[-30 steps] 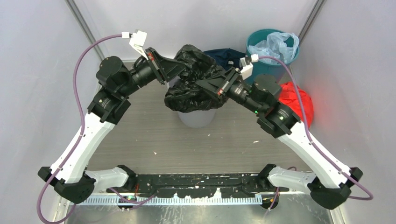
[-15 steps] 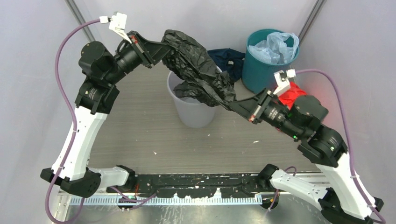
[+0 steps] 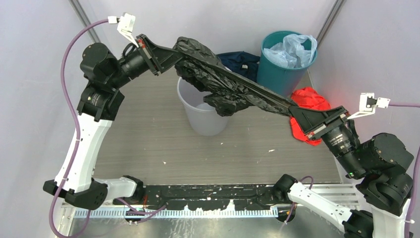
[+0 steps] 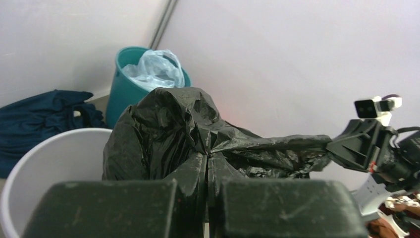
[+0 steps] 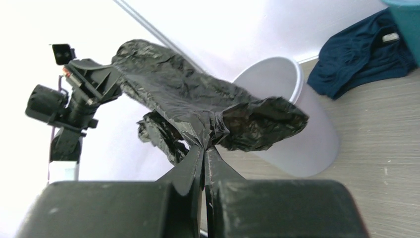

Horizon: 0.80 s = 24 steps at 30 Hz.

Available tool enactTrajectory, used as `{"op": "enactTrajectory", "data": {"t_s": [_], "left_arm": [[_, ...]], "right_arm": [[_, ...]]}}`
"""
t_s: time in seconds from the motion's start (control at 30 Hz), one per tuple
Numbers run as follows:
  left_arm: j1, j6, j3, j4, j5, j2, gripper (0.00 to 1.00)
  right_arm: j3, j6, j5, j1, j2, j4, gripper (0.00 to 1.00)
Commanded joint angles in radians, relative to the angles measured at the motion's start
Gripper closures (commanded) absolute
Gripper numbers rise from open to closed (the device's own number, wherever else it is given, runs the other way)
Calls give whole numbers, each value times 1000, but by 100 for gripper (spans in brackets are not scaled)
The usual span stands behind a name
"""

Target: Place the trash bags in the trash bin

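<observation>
The black trash bag is stretched into a narrow piece (image 3: 269, 97) past the trash bin (image 3: 202, 101). So next my right gripper comes in above the trash bin while my left gripper lifts.
The black trash bag (image 3: 225, 82) hangs stretched in the air between my two grippers, over the light grey trash bin (image 3: 200, 116). My left gripper (image 3: 174, 51) is shut on its far left end, above the bin's back rim. My right gripper (image 3: 292, 112) is shut on its right end, to the right of the bin. A crumpled fold sags over the bin's mouth. In the left wrist view the bag (image 4: 198, 134) is pinched at my gripper (image 4: 208, 157), with the bin (image 4: 49, 163) below left. In the right wrist view the bag (image 5: 198, 106) runs from my gripper (image 5: 204, 148) past the bin (image 5: 297, 134).
A teal bin (image 3: 282, 64) holding a pale blue plastic bag (image 3: 293, 48) stands at the back right. A dark blue cloth (image 3: 242, 62) lies behind the grey bin. A red cloth bundle (image 3: 309, 106) lies on the table by my right gripper.
My right gripper has pulled away to the right and towards the near side with its end of the bag, stretching the bag out. My left gripper has lifted a little and shifted slightly to the left, with the bag still partly covering the bin's mouth.
</observation>
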Motion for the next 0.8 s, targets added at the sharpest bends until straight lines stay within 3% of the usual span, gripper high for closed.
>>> {"op": "enactTrajectory", "data": {"t_s": [0.0,0.13,0.23,0.33,0.47,0.63,0.77], "left_arm": [[25,-46,63,88,30,-30,100],[26,-165,63,218,189,-29,100],[26,-292,45,365,274,-20,100],[26,-309,87,363,260,4,100],[26,-309,188,335,249,78,100],[26,-324,278,323,219,170,100],[26,-306,276,322,178,191,100]], "right_arm": [[31,-87,182,0,-38,37,92],[42,-126,248,1,-42,74,87],[99,-148,267,2,8,50,67],[199,-167,178,4,98,-28,49],[234,-161,-2,2,149,-57,41],[191,-102,-419,3,190,8,38],[106,59,-706,3,240,191,37]]}}
